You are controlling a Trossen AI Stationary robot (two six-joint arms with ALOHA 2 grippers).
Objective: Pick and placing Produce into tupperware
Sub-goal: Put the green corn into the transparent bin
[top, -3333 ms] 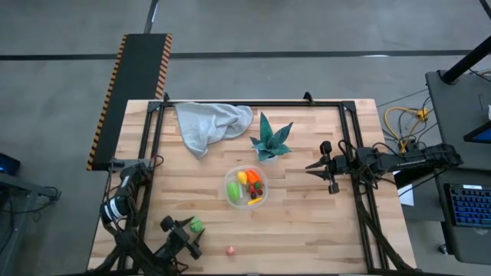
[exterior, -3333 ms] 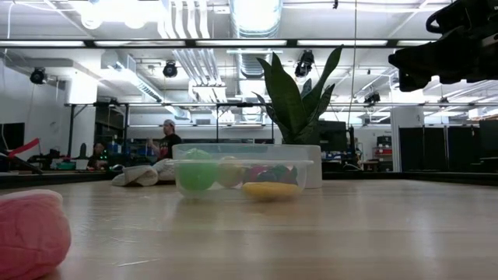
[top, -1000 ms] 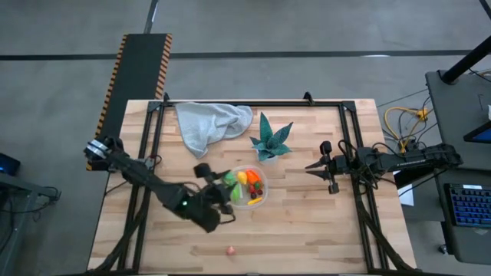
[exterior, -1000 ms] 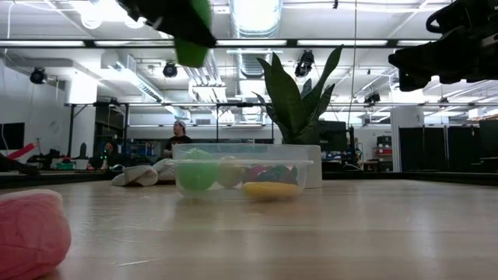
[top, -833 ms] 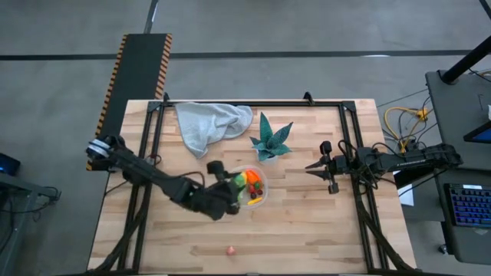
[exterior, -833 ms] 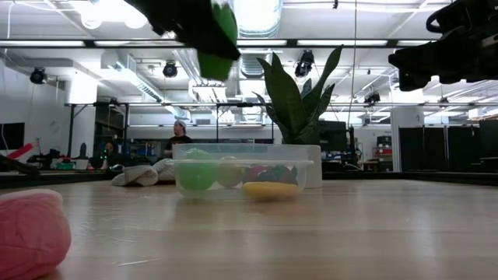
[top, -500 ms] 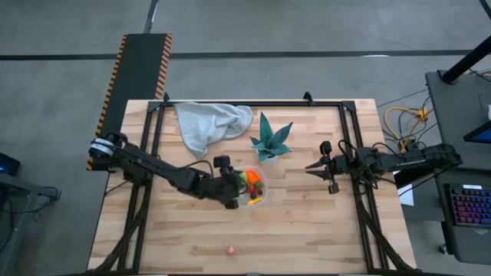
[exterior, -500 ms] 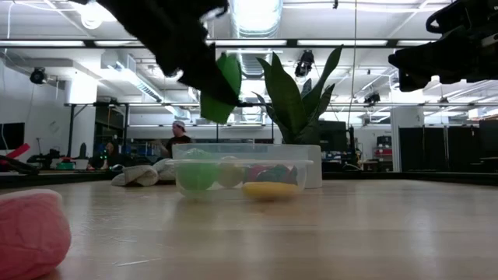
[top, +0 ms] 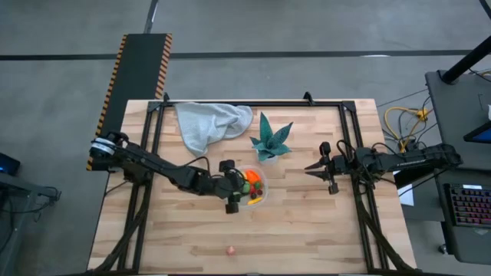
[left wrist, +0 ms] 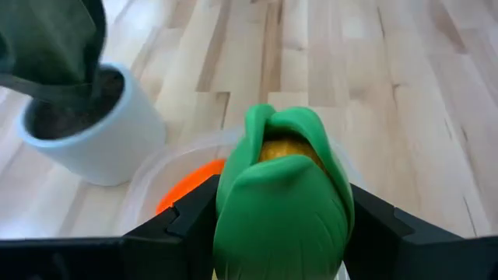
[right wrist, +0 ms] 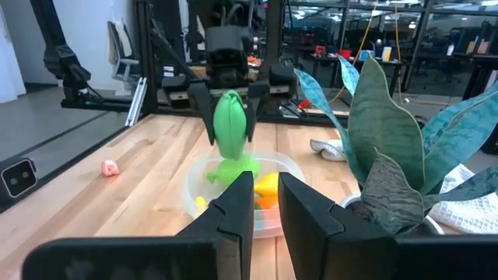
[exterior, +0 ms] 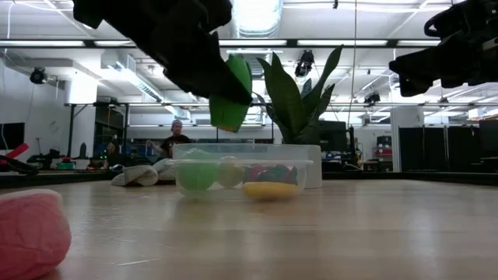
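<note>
The green toy's lower end (exterior: pixel 227 124) is hanging above the open tupperware, so the robot's left gripper should go on lowering the toy until that end is below the tupperware's rim (exterior: pixel 242 148), and then let go.
My left gripper (top: pixel 233 195) hangs over the left part of the tupperware (top: pixel 258 202), shut on a green husked toy with a yellow core (left wrist: pixel 280 194), also in the low view (exterior: pixel 229 101). The round clear tupperware (exterior: pixel 241 167) holds a green ball, a lemon, an orange carrot and small dark and red bits. A pink piece (top: pixel 230 250) lies on the table near its near edge. My right gripper (top: pixel 318 165) waits above the table's right side, its fingers a narrow gap apart (right wrist: pixel 265 204). My left gripper pinches the green toy between its two fingers, one finger (left wrist: pixel 194 214) on each side. In the right wrist view the fingers (right wrist: pixel 204 105) come from above, on the toy's upper half (right wrist: pixel 230 109). The toy hangs below them, lifted clear above the tupperware.
A teal spiky plant in a white pot (top: pixel 270 139) stands just beyond the tupperware. A pale grey cloth (top: pixel 211 123) lies at the far edge. People show in the room behind (exterior: pixel 177 138). Bare wood lies between the tupperware and the near edge.
My left gripper has carried the green toy toward the table's right and far side, from beside the tupperware to above its left part, and has risen. It has stayed shut on the toy. The right arm has kept still.
</note>
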